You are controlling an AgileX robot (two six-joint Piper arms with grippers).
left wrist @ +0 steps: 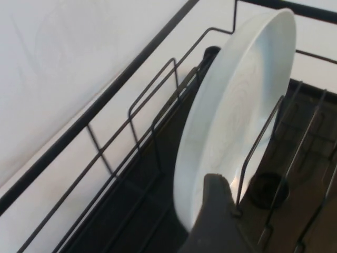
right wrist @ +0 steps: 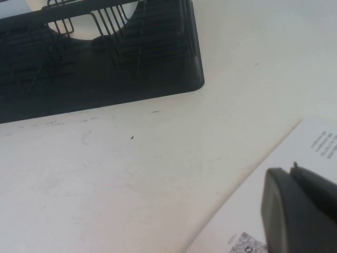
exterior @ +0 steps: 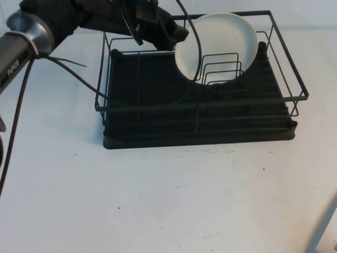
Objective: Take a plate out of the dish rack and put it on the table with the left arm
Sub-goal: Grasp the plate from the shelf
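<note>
My left gripper is moving in toward the white plate's rim [exterior: 179, 62], which sticks out past the wire dividers with open space [left wrist: 160, 192] behind. It should keep moving in until it closes across that rim.
The white plate [exterior: 216, 45] stands on edge between the upright wire dividers at the back right of the black dish rack [exterior: 158, 121]. My left gripper [exterior: 176, 32] reaches in over the rack's back rail and sits at the plate's left rim. In the left wrist view one of its fingers [left wrist: 213, 208] is at the near edge of the plate [left wrist: 237, 110], not yet against a face; the other finger is out of frame. The gripper looks open. My right gripper [right wrist: 292, 169] is shut and empty, low over the white table [exterior: 158, 200] to the right of the rack.
A sheet of paper with a printed code [right wrist: 316, 142] lies at the table's front right corner under the right gripper. The left arm's black cable [exterior: 68, 74] hangs over the table left of the rack.
</note>
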